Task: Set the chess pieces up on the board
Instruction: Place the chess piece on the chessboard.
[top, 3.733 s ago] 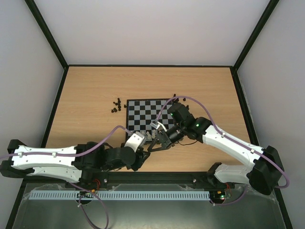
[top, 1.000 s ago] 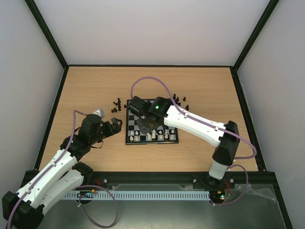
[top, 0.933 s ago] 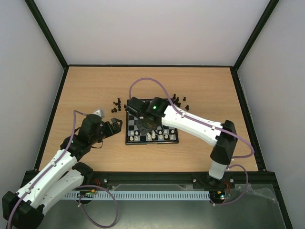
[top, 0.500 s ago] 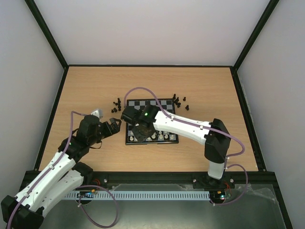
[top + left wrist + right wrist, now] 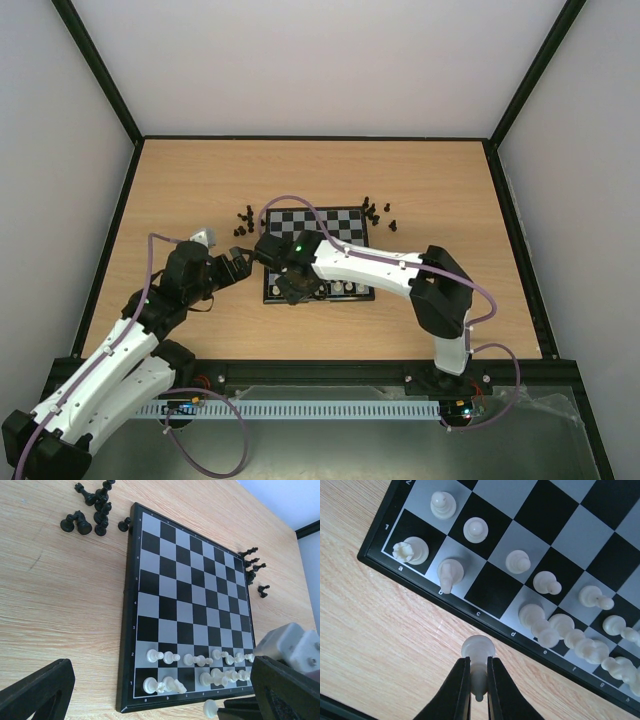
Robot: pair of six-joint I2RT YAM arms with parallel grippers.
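Note:
I keep carrying the white piece (image 5: 478, 646) with my right gripper to the dark square (image 5: 493, 590) beside the knight until the piece's base rests there. The piece hangs base down and the square is free.
The board (image 5: 330, 228) lies mid-table, and cream-white chess pieces (image 5: 200, 667) fill most of its two near rows. My right gripper (image 5: 478, 672) is shut on a white piece (image 5: 478, 650), holding it over the wood just off the board's near edge by the c and d letters. The dark c1 square (image 5: 492, 591) next to the knight (image 5: 450, 572) is bare. From above, that right gripper (image 5: 293, 290) sits at the board's near-left corner. My left gripper (image 5: 240, 266) hangs open left of the board, its fingers (image 5: 35, 695) holding nothing.
Loose black pieces lie on the wood in two clusters, one off the board's far-left corner (image 5: 243, 222) and one off its far-right corner (image 5: 376, 212). The right arm's forearm (image 5: 370, 268) stretches across the board's near-right part.
The right arm has swung left and toward the near edge, carrying the white piece from over the board to its near-left corner. The left arm has pulled back to the left of the board.

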